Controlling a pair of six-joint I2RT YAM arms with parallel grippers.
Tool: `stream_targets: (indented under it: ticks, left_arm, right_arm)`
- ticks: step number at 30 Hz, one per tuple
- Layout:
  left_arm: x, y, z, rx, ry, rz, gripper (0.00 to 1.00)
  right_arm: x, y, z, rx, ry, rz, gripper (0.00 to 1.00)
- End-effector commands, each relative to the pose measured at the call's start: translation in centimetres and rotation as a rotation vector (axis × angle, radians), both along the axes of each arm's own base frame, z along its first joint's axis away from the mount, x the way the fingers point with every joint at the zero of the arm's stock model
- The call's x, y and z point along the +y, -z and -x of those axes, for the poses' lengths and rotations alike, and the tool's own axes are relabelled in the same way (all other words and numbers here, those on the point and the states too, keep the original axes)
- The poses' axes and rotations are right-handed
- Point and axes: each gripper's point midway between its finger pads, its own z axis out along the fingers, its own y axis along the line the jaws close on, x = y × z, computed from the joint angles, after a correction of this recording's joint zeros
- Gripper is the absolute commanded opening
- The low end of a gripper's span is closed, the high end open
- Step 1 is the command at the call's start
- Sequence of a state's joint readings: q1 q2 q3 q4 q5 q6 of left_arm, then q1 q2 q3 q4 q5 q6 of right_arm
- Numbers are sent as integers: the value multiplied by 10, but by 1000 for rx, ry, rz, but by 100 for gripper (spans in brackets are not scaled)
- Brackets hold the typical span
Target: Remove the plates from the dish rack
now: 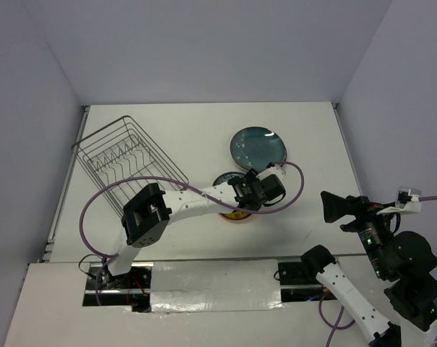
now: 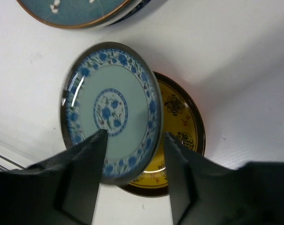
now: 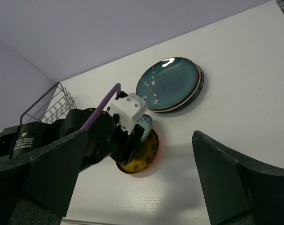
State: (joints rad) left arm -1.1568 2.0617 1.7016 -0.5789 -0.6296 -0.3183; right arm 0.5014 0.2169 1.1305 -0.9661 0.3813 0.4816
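Note:
I should close my left gripper and push the patterned plate [image 2: 111, 110] squarely onto the yellowish plate [image 2: 180, 123], because the patterned plate is leaning partly off it.
The small teal-patterned plate [image 2: 111, 108] lies tilted, leaning on the yellowish plate [image 2: 181, 117] on the table. My left gripper [image 2: 134, 154] hovers just above them with its jaws apart: the left finger overlaps the patterned plate's rim and the right finger stands beside it. In the top view the left gripper [image 1: 240, 196] is over these two plates [image 1: 225, 181]. The dark teal plate [image 1: 257, 147] tops a stack of large plates behind. The dish rack [image 1: 124, 155] at the left shows no plates. My right gripper [image 1: 334, 206] is open and empty at the right.
The left arm's purple cable [image 1: 95, 210] loops in front of the rack. The stack of large plates [image 3: 167, 84] sits close behind the yellowish plate [image 3: 142, 157]. Grey walls close in the table at the back and both sides.

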Motion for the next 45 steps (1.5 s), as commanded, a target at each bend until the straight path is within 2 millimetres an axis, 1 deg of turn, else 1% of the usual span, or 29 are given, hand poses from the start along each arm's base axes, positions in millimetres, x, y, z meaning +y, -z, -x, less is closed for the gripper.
stream_targets:
  ticks: [1, 2, 11, 12, 13, 15, 18, 21, 23, 24, 25, 26, 27, 29, 30, 33, 34, 36, 39, 42, 45]
  left_arm:
    - [-3, -8, 7, 4, -6, 37, 65]
    - [-2, -9, 7, 2, -10, 35, 67]
    - [-3, -27, 17, 8, -3, 102, 67]
    - [-5, -30, 17, 0, -4, 117, 68]
    - [-2, -30, 15, -11, -19, 113, 67]
    - [3, -29, 13, -24, -48, 103, 61]
    - [8, -30, 8, -52, -82, 102, 60]
    - [7, -37, 8, -58, -95, 163, 59]
    - [11, -40, 1, -55, -139, 235, 50]
    - [18, -40, -9, -48, -174, 257, 39]
    - [22, -35, -13, -26, -187, 273, 35]
    - [17, -30, -13, 21, -184, 311, 31]
    - [21, -22, -22, 39, -203, 310, 22]
    - [19, -14, -27, 52, -206, 309, 18]
    - [18, -4, -31, 63, -214, 295, 14]
    - [13, 15, -34, 111, -218, 292, 9]
    - [13, 27, -33, 129, -219, 278, 8]
    - [10, 44, -30, 159, -217, 270, 7]
    - [6, 58, -24, 198, -208, 279, 7]
    - [5, 64, -18, 224, -200, 288, 8]
    - [3, 66, -13, 249, -183, 300, 8]
  right_arm:
    - [1, 2, -2, -3, -3, 0, 100]
    - [2, 2, -2, -2, -4, -1, 100]
    - [3, 5, -4, 4, -4, 2, 100]
    - [3, 5, -4, 2, -4, 1, 100]
    - [4, 6, -4, 5, -10, 1, 100]
    - [5, 6, -4, 7, -12, 0, 100]
    - [4, 6, -4, 4, -10, 3, 100]
    - [3, 7, -3, 2, -7, 7, 100]
    - [4, 7, -4, 2, -11, 7, 100]
    - [5, 8, -4, 2, -17, 7, 100]
    - [6, 10, -5, 7, -18, 10, 100]
    - [8, 10, -6, 8, -26, 9, 100]
    - [9, 11, -6, 10, -30, 11, 100]
    - [10, 12, -7, 10, -35, 12, 100]
    - [10, 12, -7, 9, -37, 12, 100]
    - [10, 13, -7, 10, -37, 15, 100]
    - [10, 13, -7, 9, -37, 18, 100]
    - [9, 13, -7, 10, -33, 23, 100]
    - [7, 13, -6, 12, -27, 31, 100]
    - [7, 12, -5, 9, -27, 30, 100]
    - [6, 10, -5, 3, -27, 24, 100]
